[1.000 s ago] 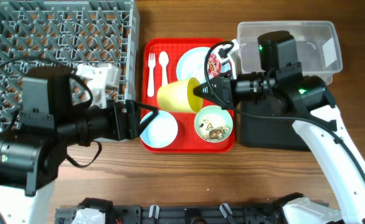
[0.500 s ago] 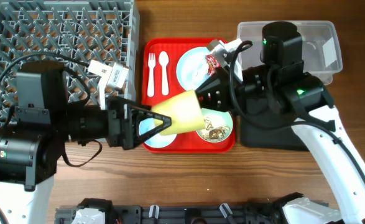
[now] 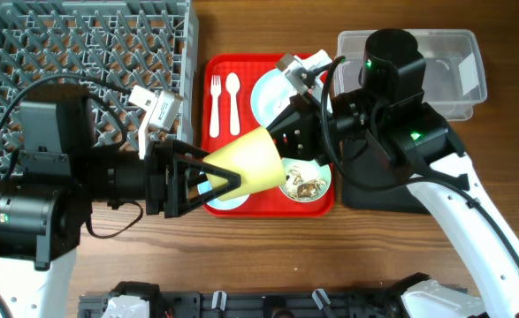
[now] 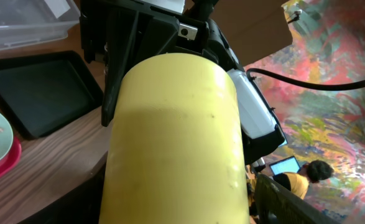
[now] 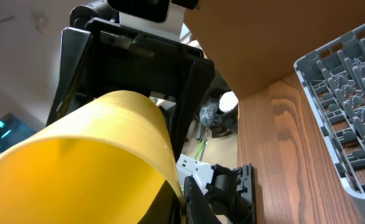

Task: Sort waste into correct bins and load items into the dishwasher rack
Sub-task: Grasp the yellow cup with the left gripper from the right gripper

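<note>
The robot's right gripper is holding the yellow cup's rim (image 3: 273, 152) across from the grey dishwasher rack, so next the left gripper takes hold of the cup's narrow end (image 3: 216, 169) and loads the cup into the rack.
The yellow cup (image 3: 255, 159) hangs on its side above the red serving tray (image 3: 208, 106), and shows in the left wrist view (image 4: 176, 137) and the right wrist view (image 5: 89, 155). My right gripper (image 3: 284, 146) is shut on its rim. My left gripper (image 3: 232, 174) is open, with its fingers around the cup's narrow end and a gap on one side. On the tray lie a white fork (image 3: 215, 97), a spoon (image 3: 232, 91), the blue plate (image 3: 266, 93), a bowl of food scraps (image 3: 308, 183) and a second bowl (image 3: 222, 198), half hidden. The wrapper is hidden.
The grey dishwasher rack (image 3: 82, 44) fills the far left. The clear tub (image 3: 458, 53) stands at the far right, with the black tray (image 3: 374, 190) in front of it under my right arm.
The cup has moved a little left and toward the front with my right gripper. My left gripper has closed in around its narrow end.
</note>
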You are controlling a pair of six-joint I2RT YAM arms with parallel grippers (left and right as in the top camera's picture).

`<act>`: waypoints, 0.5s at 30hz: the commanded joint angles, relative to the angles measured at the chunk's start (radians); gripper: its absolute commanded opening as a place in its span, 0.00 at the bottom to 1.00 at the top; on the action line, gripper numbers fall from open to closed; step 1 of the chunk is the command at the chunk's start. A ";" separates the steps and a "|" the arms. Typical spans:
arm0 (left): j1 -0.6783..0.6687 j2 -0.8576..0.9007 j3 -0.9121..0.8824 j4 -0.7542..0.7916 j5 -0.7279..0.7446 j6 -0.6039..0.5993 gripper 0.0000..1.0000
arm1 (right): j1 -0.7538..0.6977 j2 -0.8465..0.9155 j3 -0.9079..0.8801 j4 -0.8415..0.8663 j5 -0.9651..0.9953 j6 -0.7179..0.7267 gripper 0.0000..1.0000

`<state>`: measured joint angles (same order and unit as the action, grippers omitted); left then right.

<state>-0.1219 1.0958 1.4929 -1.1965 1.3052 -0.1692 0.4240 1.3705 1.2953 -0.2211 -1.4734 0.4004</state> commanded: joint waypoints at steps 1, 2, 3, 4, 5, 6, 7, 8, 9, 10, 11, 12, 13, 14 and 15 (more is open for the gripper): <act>0.002 -0.003 0.016 0.000 0.074 0.013 0.72 | 0.000 -0.002 0.002 0.004 0.042 0.011 0.04; 0.001 -0.003 0.016 0.000 0.074 0.013 0.70 | 0.000 -0.002 0.002 0.004 0.045 0.013 0.04; 0.002 -0.003 0.016 -0.001 0.074 0.013 0.70 | 0.000 -0.002 0.002 0.005 0.049 0.020 0.04; 0.002 -0.003 0.016 -0.001 0.074 0.013 0.70 | 0.000 -0.002 0.002 0.005 0.053 0.020 0.05; 0.002 -0.003 0.016 -0.002 0.074 0.013 0.70 | 0.000 -0.002 0.002 0.005 0.057 0.020 0.04; 0.002 -0.003 0.016 -0.003 0.074 0.013 0.68 | 0.000 -0.002 0.002 0.005 0.061 0.021 0.04; 0.002 -0.003 0.016 -0.003 0.072 0.013 0.64 | 0.000 -0.002 0.002 0.005 0.061 0.021 0.04; 0.002 -0.003 0.016 -0.003 0.064 0.013 0.62 | 0.000 -0.002 0.002 0.005 0.061 0.021 0.05; 0.002 -0.003 0.016 -0.003 0.054 0.013 0.59 | 0.000 -0.002 0.002 0.005 0.060 0.021 0.08; 0.002 -0.003 0.016 -0.003 0.041 0.013 0.57 | 0.000 -0.002 0.002 0.004 0.060 0.021 0.15; 0.002 -0.003 0.016 -0.003 0.031 0.013 0.56 | 0.000 -0.002 0.002 0.003 0.060 0.021 0.29; 0.002 -0.003 0.016 -0.003 0.021 0.013 0.56 | 0.000 -0.002 0.002 0.003 0.060 0.021 0.41; 0.002 -0.003 0.016 -0.003 0.013 0.013 0.58 | 0.000 -0.002 0.002 0.002 0.061 0.020 0.47; 0.002 -0.003 0.016 -0.003 -0.006 0.013 0.61 | -0.005 -0.002 0.002 0.000 0.065 0.020 0.57; 0.002 -0.004 0.016 -0.003 -0.036 0.013 0.64 | -0.017 -0.002 0.002 -0.002 0.073 0.020 0.64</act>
<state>-0.1196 1.0977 1.4929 -1.2030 1.3029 -0.1688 0.4236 1.3705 1.2953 -0.2222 -1.4349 0.4210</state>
